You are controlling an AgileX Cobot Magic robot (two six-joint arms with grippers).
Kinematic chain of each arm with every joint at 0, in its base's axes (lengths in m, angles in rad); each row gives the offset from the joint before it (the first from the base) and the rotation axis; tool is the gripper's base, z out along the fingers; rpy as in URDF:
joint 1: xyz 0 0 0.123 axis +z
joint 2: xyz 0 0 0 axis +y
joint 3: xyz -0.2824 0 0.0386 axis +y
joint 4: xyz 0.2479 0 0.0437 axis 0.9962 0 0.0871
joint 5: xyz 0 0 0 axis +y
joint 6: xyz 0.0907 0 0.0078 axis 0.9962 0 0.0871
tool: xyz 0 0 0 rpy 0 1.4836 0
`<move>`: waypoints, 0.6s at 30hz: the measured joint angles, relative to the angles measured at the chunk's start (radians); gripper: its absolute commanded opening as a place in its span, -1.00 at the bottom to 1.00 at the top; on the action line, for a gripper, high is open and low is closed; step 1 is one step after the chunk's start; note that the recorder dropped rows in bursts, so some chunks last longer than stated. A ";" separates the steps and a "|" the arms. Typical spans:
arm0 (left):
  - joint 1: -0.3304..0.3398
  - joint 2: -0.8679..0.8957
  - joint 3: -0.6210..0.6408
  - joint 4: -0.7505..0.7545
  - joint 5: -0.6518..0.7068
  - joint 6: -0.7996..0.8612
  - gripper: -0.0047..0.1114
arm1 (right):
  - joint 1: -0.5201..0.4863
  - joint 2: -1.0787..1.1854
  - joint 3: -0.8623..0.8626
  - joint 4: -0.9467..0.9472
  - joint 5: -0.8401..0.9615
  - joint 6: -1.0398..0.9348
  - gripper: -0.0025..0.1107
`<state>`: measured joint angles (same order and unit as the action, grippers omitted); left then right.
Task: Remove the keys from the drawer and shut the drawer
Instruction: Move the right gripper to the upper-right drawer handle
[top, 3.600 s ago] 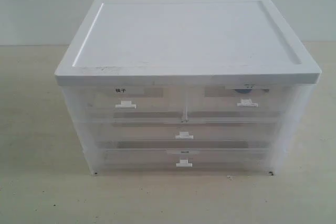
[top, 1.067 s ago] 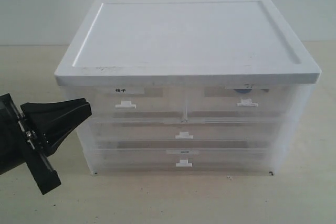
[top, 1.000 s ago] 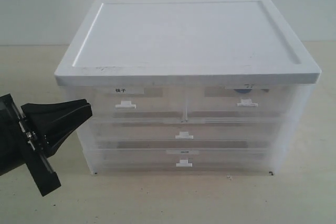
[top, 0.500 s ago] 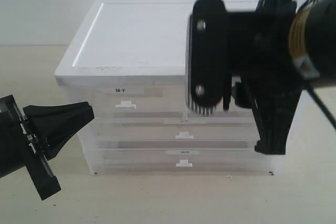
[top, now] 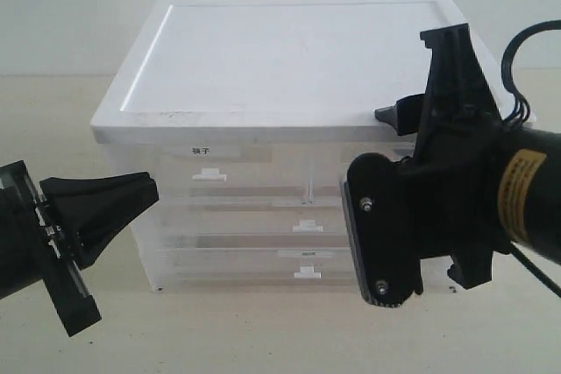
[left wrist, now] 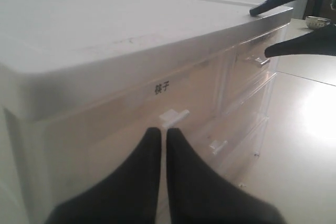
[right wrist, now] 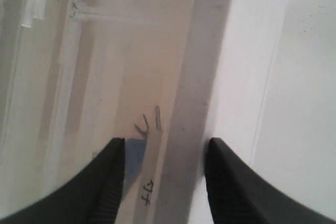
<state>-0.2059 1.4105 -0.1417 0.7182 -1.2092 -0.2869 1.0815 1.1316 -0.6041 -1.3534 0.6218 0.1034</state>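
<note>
I should back off, lower my right gripper and move toward the handle [left wrist: 263, 62] of the drawer, because that gripper now straddles the white lid's front edge [top: 370, 131], above the drawer's handle.
The drawer [top: 329, 170] is the upper right half-width one of a clear plastic cabinet, and it is pushed in. My right gripper [top: 403, 76] hangs in front of it and hides most of it in the exterior view. In the right wrist view my right gripper [right wrist: 165, 141] is open, straddling the drawer's top edge with its thin scribbled label [right wrist: 146, 191]. The keys [right wrist: 135, 153] show dimly through the clear front as a blue fob and thin grey metal. My left gripper [top: 149, 190] is shut and empty by the cabinet's left front corner, with its tips [left wrist: 159, 129] below the other drawer's handle.
The cabinet has a wide white lid [top: 298, 50]. The upper left drawer [top: 210, 172] carries a bold black-character label. Two full-width drawers [top: 307, 227] lie below. The cabinet stands on a beige table [top: 219, 330]. A small cup [left wrist: 317, 22] sits far off.
My right arm has come into view at the front of the cabinet's right side, and its jaws have opened. The left gripper has come into view at the left.
</note>
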 measured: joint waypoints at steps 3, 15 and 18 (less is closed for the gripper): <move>0.000 0.000 0.000 0.002 0.000 0.000 -0.84 | 0.058 -0.065 0.015 0.015 0.010 0.106 -0.25; 0.000 0.000 0.000 0.004 -0.002 -0.002 -0.84 | 0.084 -0.376 0.082 0.292 0.066 -0.021 -0.25; 0.000 0.000 0.000 0.004 -0.002 -0.002 -0.84 | 0.084 -0.367 0.188 0.316 0.023 -0.096 -0.25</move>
<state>-0.2059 1.4105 -0.1417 0.7221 -1.2111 -0.2890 1.1659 0.7647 -0.4156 -1.0378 0.6452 0.0073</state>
